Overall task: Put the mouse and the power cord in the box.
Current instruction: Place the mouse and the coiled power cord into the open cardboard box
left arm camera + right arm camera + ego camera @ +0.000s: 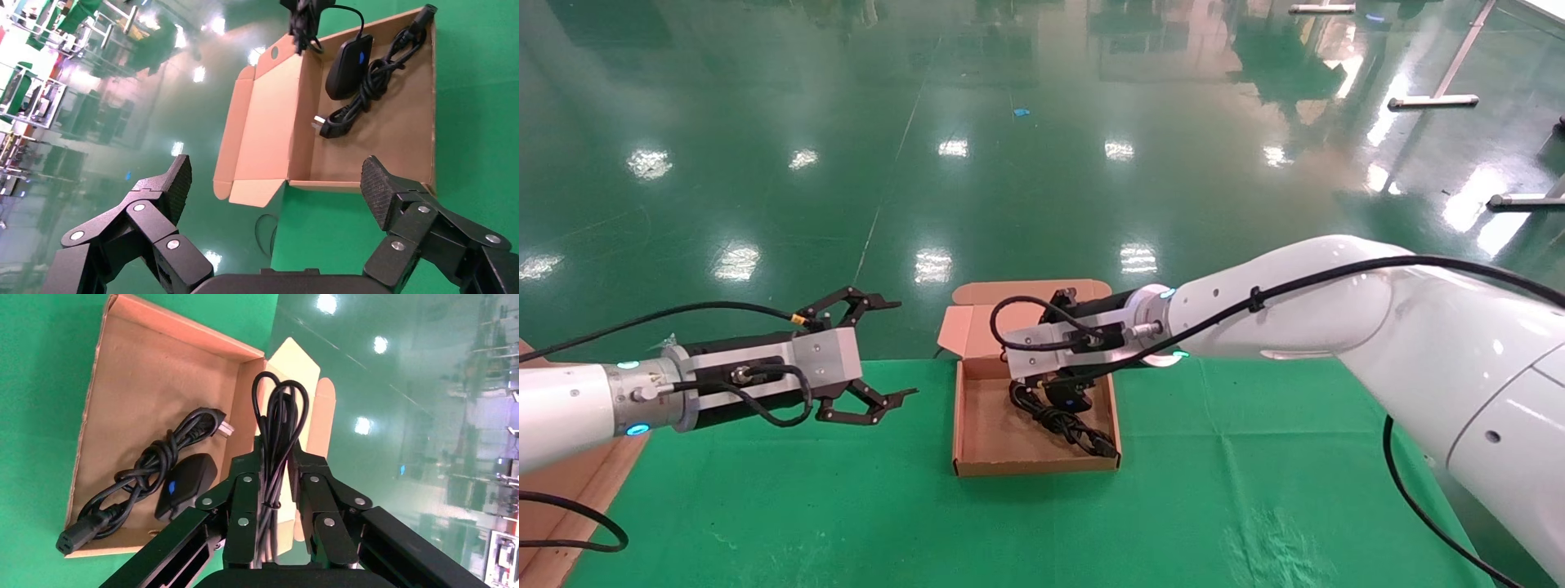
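Note:
The mouse's cable bundle [281, 416] hangs over the back edge of the box. The robot's right gripper should move the bundle inward and set it down along the box's front side [1014, 447] before the gripper opens.
The brown cardboard box [985, 433] lies open on the green table, its lid [263, 122] folded back past the far edge. Inside lie the black mouse [186, 484] and, beside it, the knotted power cord [153, 459]. In the head view the mouse [1065, 398] rests toward the back wall and the power cord [1062, 426] slants past it to the front right corner. My right gripper [278, 450] hangs over the box's back edge, shut on the looped bundle of the mouse's thin cable [278, 404]. My left gripper [899, 349] hovers open and empty to the left of the box.
A larger brown board [576, 482] pokes in at the table's left edge. The table's far edge runs right behind the box, with glossy green floor beyond. Metal stand legs [1430, 101] stand on the floor at far right.

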